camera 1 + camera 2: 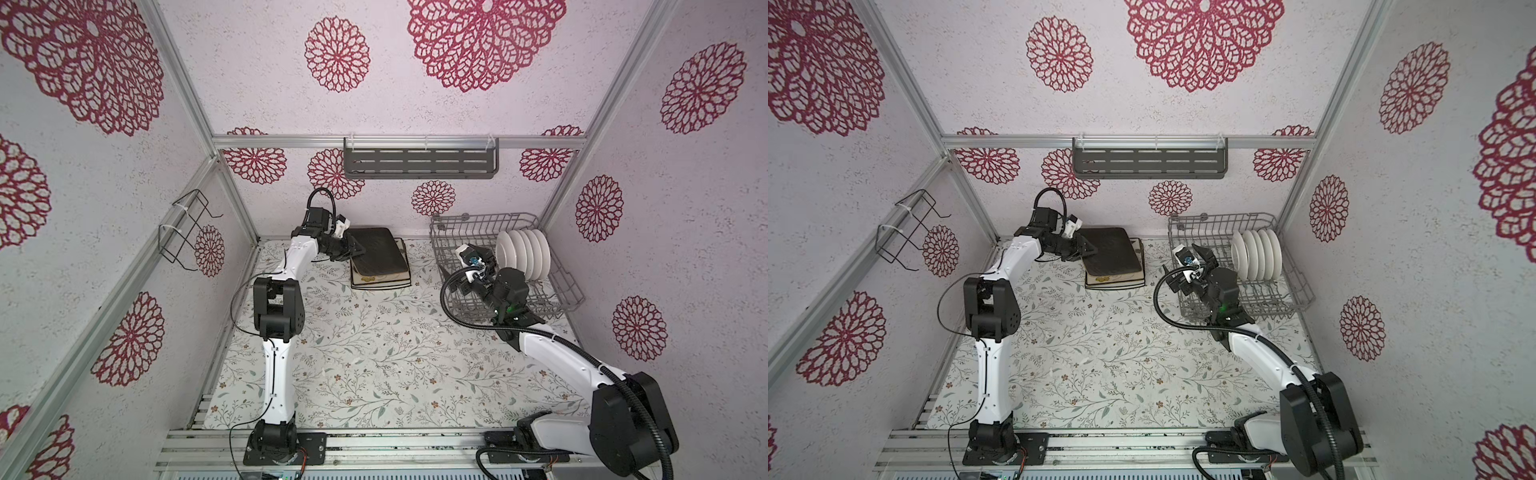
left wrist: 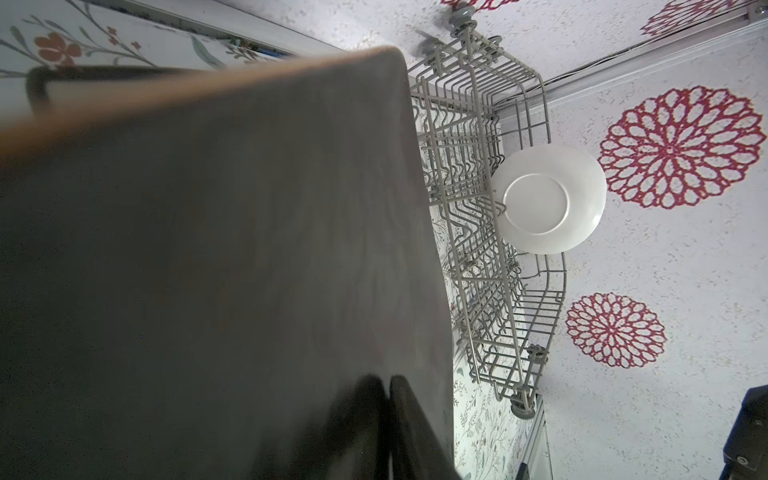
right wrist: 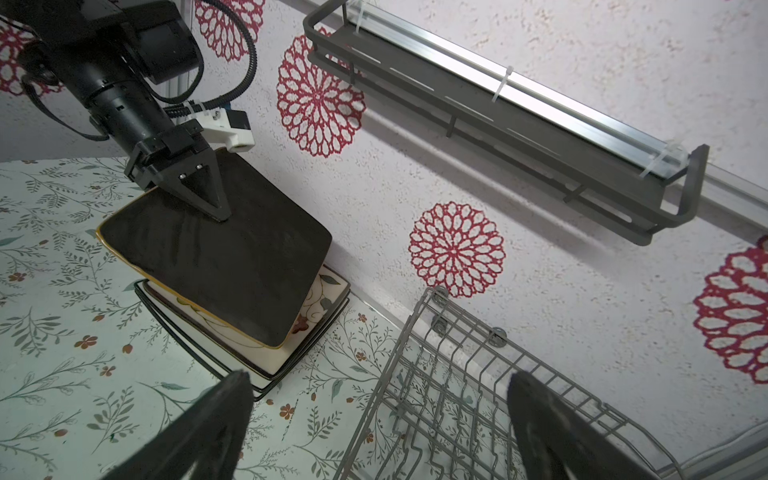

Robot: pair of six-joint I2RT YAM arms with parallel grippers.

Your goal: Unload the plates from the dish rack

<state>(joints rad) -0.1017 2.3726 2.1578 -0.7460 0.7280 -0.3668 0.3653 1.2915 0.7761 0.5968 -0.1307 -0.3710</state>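
The black plate (image 1: pixel 380 250) is over the cream stack (image 1: pixel 387 280) with their sides nearly in line, so my left gripper should keep lowering until the black plate rests there, then let go.
My left gripper (image 1: pixel 353 249) is shut on the edge of a black square plate (image 1: pixel 376 249), which it holds tilted over a stack of cream rectangular plates (image 1: pixel 380 283) at the back of the table. In the left wrist view the black plate (image 2: pixel 208 249) fills most of the picture, with the gripper (image 2: pixel 388 380) closed on it. The right wrist view shows the black plate (image 3: pixel 232 266) with its low corner at the cream stack (image 3: pixel 274 361). The grey dish rack (image 1: pixel 453 232) stands at the back right with several round white plates (image 1: pixel 523 253) upright in it. My right gripper (image 3: pixel 380 376) hangs open over the rack's left part, holding nothing.
A dark slotted shelf (image 1: pixel 419 162) hangs on the back wall above the rack. A black wire holder (image 1: pixel 187 232) is fixed to the left wall. The floral table mat (image 1: pixel 374 353) stretches from in front of the two arms' bases to the back wall.
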